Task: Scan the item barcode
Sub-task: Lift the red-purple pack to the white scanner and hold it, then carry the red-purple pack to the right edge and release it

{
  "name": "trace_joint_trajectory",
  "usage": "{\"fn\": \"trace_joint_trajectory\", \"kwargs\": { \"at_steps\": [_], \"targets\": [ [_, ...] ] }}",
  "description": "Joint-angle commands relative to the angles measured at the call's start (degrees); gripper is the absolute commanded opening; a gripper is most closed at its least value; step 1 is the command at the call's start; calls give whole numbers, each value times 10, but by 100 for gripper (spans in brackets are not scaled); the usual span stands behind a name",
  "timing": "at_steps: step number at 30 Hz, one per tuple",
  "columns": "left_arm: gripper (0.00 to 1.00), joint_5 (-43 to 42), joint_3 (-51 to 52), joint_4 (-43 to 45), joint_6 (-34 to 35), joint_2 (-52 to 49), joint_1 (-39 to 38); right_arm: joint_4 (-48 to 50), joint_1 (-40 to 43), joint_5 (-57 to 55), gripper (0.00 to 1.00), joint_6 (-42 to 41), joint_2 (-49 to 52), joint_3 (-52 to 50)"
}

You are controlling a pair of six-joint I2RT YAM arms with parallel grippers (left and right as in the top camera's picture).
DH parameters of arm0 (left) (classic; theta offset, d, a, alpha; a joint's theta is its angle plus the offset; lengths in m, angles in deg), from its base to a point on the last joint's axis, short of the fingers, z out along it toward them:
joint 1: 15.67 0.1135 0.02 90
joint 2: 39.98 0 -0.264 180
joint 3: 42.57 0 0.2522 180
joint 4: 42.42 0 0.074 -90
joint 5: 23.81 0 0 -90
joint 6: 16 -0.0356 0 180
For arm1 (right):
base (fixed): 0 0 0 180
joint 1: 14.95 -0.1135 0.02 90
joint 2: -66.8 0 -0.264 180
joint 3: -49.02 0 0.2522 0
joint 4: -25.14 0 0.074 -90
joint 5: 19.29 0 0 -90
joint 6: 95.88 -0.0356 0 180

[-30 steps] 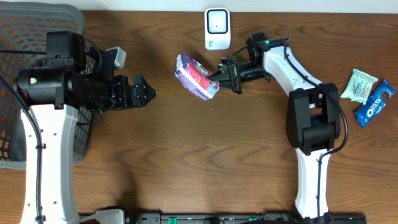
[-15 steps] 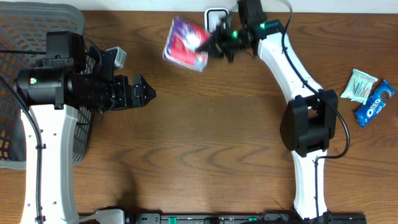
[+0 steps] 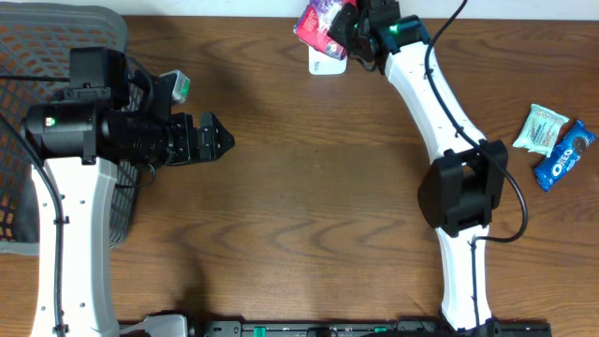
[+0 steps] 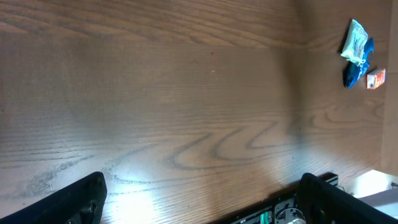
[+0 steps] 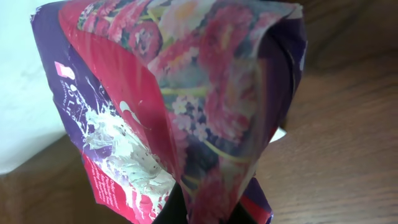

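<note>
I keep carrying the flowered packet until it is over the pale green snack pack. My right gripper is holding the packet by its fold, and the way is clear.
The item is a purple and pink flowered packet, held up at the table's far edge, over the top of the white barcode scanner. My right gripper is shut on the packet's right end. In the right wrist view the packet fills much of the frame, pinched at its lower fold by the right gripper, with the white surface beyond the table's far edge behind it on the left. My left gripper stands open and empty at the left, far from the packet. Its two fingers frame bare wood in the left wrist view.
A dark mesh basket sits at the far left behind the left arm. At the right edge lie a pale green snack pack and a blue Oreo pack, which also show in the left wrist view.
The right arm has lifted the packet from the middle of the table up to the far edge, over the scanner. The left arm has not moved.
</note>
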Motion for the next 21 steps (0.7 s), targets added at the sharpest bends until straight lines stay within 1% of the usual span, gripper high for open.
{"fn": "trace_joint_trajectory", "kwargs": {
  "at_steps": [1,4,9,12,14,18,21],
  "targets": [
    [98,5,3,-2,-6,-2,-1,8,1,-40,1,-6,17,6],
    [98,5,3,-2,-6,-2,-1,10,11,-26,1,-6,14,8],
    [98,5,3,-2,-6,-2,-1,5,42,46,1,8,-6,13],
    [98,5,3,-2,-6,-2,-1,-40,77,50,1,10,-40,13],
    [98,5,3,-2,-6,-2,-1,-87,103,38,1,11,-61,13],
    [98,5,3,-2,-6,-2,-1,-198,174,-20,1,11,-92,13],
    [98,5,3,-2,-6,-2,-1,-269,240,-69,1,12,-94,12]
  ]
}}
